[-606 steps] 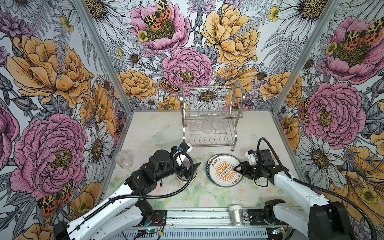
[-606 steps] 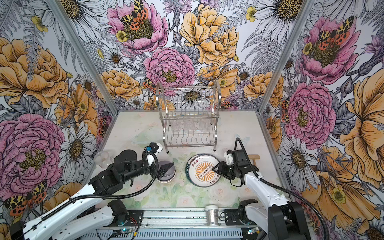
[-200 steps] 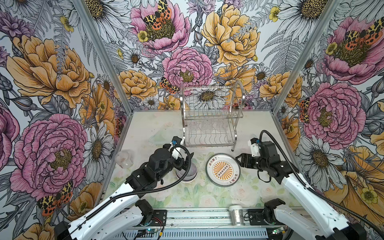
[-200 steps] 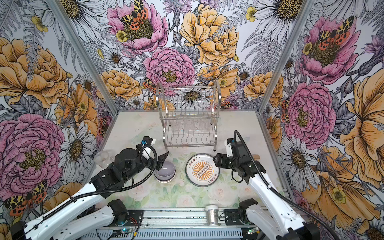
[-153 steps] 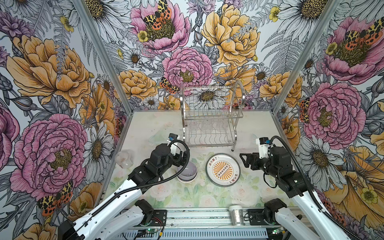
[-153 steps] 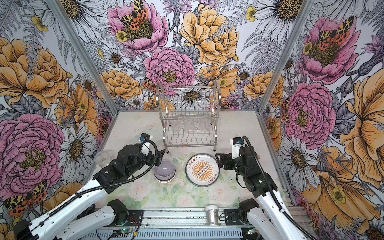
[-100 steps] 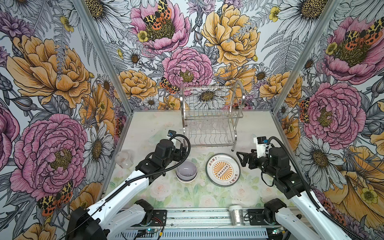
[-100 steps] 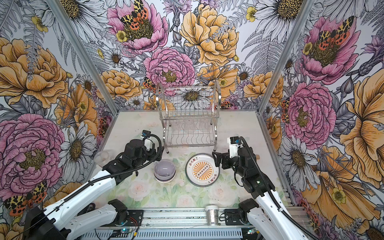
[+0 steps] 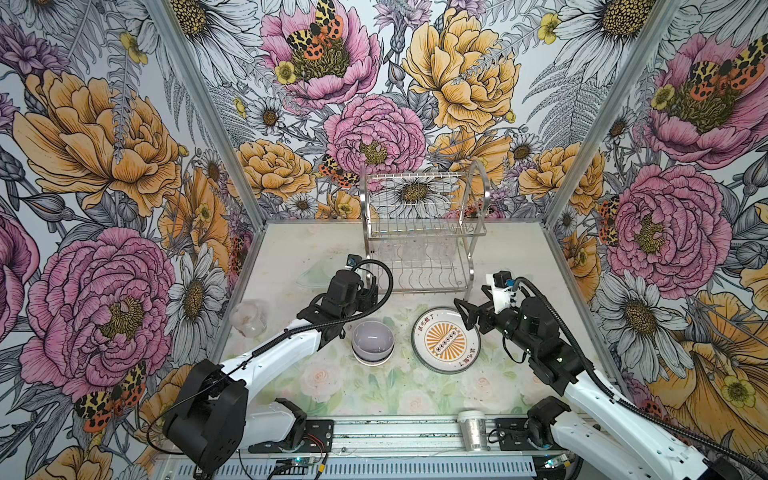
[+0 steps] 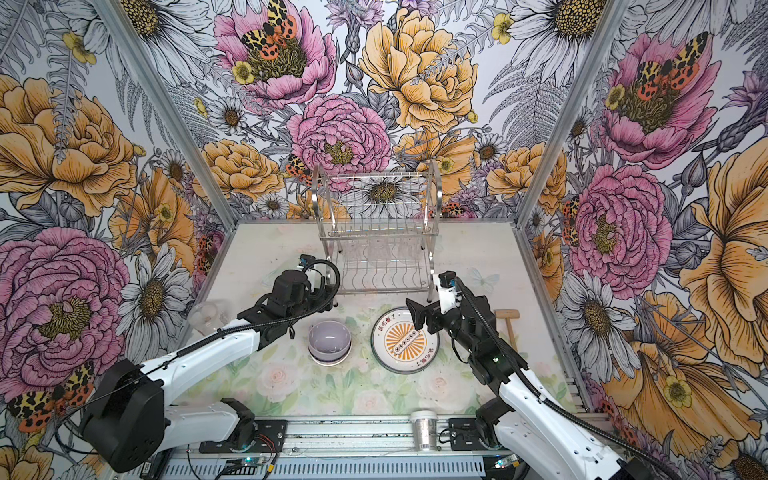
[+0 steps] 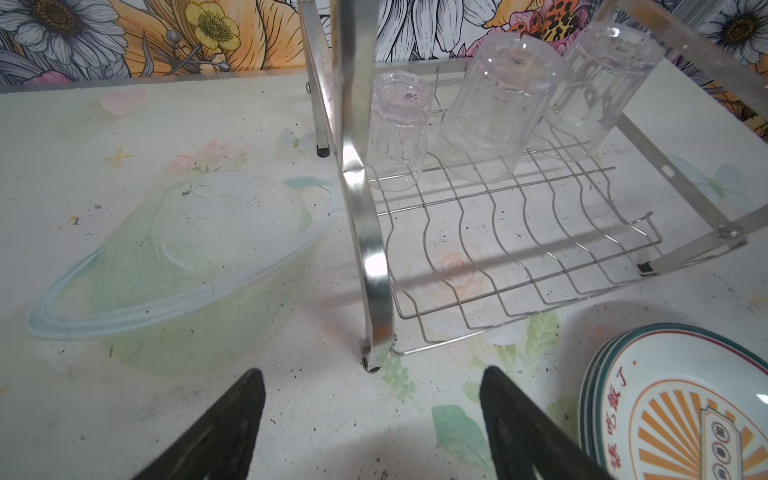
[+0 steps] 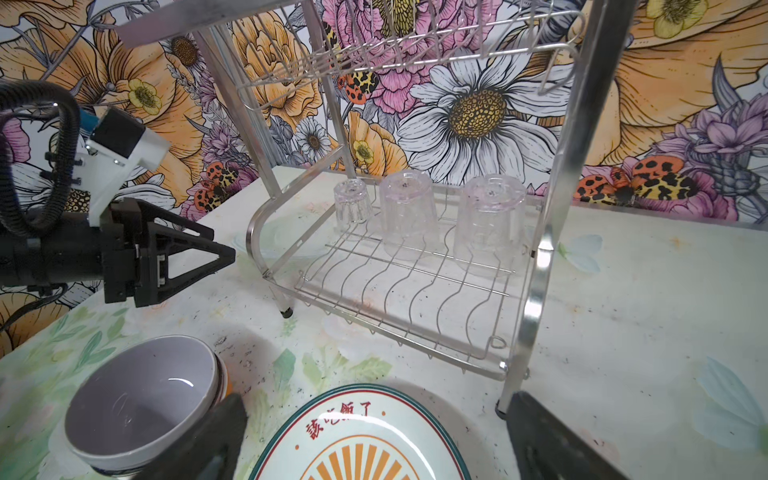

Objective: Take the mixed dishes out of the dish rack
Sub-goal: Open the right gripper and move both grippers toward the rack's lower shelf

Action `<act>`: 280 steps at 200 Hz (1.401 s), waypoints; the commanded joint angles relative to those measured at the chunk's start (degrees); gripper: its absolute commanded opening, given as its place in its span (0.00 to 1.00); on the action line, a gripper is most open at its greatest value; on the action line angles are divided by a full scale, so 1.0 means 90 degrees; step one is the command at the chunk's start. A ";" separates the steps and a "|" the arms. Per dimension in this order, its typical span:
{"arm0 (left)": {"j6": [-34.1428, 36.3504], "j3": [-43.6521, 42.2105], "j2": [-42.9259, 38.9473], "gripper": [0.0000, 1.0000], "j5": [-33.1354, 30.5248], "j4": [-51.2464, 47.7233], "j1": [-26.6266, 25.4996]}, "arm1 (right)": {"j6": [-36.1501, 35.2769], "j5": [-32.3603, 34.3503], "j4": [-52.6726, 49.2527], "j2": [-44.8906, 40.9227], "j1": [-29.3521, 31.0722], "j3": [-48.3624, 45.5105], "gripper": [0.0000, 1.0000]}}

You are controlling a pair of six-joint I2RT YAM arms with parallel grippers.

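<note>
The glasses [image 12: 409, 209] are far back under the dish rack's upper shelf, so my left gripper should first keep the dish rack's front leg [image 11: 375, 292] steady, before my right gripper reaches in.
The dish rack [image 9: 424, 232] [image 10: 378, 237] stands at the back of the table in both top views. Three clear glasses stand upside down on its lower shelf [image 11: 399, 129] [image 11: 498, 108] [image 11: 598, 83] [image 12: 409, 216]; its upper shelf is bare. In front of it sit a lavender bowl [image 9: 372, 338] [image 12: 141, 399] nested in other bowls and a stack of plates topped by the orange sunburst plate [image 9: 446, 340] [image 12: 361, 436]. My left gripper [image 9: 371, 291] [image 11: 374, 415] is open and empty by the rack's front left leg [image 11: 368, 249]. My right gripper [image 9: 467, 318] [image 12: 374, 436] is open and empty over the plate's far rim.
A green ringed shape is printed on the tabletop left of the rack. A clear container [image 9: 248, 320] sits by the left wall. The glittery cup with white lid [image 9: 473, 428] stands on the front rail. A wooden tool [image 10: 508, 320] lies right of my right arm.
My left gripper has moved from over the lavender bowl back toward the rack's front left leg. My right gripper has opened wider and stays near the plate.
</note>
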 commanded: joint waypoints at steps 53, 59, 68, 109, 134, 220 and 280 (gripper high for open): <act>-0.0185 0.0231 0.0509 0.60 -0.0145 0.0669 0.0151 | -0.0743 -0.0138 0.1768 0.0917 0.0265 -0.0266 1.00; -0.0208 0.0231 0.0541 0.59 -0.0127 0.0701 0.0142 | -0.0812 -0.0144 0.1825 0.1053 0.0283 -0.0235 1.00; -0.0220 0.0241 0.0591 0.58 -0.0091 0.0745 0.0155 | -0.0890 -0.0176 0.1895 0.1238 0.0303 -0.0171 1.00; -0.0274 0.0231 0.0729 0.45 0.0002 0.0903 0.0168 | -0.1320 -0.0061 0.2611 0.1967 0.0364 -0.0152 1.00; -0.0263 0.0258 0.0816 0.38 0.0212 0.0928 0.0185 | -0.1499 -0.0073 0.2902 0.2346 0.0374 -0.0009 1.00; -0.0342 0.0290 0.0926 0.19 0.0243 0.0965 0.0195 | -0.2181 -0.0427 0.3789 0.3915 0.0374 0.0584 1.00; -0.0357 0.0227 0.0773 0.53 0.0495 0.0936 0.0241 | -0.2263 -0.0572 0.4174 0.4617 0.0364 0.0980 1.00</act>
